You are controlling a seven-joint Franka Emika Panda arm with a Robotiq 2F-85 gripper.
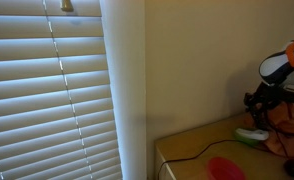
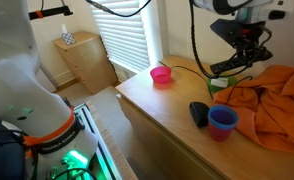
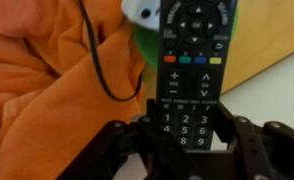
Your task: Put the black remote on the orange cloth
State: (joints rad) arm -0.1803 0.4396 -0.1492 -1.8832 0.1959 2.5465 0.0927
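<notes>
My gripper should move the black remote over the cloth's middle [image 2: 275, 104] before lowering it, because the remote's far end sticks out over the green object [image 2: 220, 83] beside the orange cloth.
In the wrist view my gripper [image 3: 187, 128] is shut on the number-pad end of the black remote [image 3: 194, 50]. The remote's far end reaches out over the edge of the orange cloth [image 3: 42, 85] and a green object [image 3: 142, 42]. In an exterior view the gripper [image 2: 239, 55] holds the remote [image 2: 225, 67] tilted in the air above the wooden table, just beside the crumpled orange cloth [image 2: 272, 100]. The gripper [image 1: 262, 100] and the cloth [image 1: 287, 125] also show at the right edge of an exterior view.
A blue cup [image 2: 223, 121] and a black object [image 2: 198, 113] stand near the table's front edge. A pink bowl [image 2: 161, 74] sits at the table's far corner. A black cable [image 3: 99, 70] lies across the cloth. Window blinds [image 1: 47, 90] hang beside the table.
</notes>
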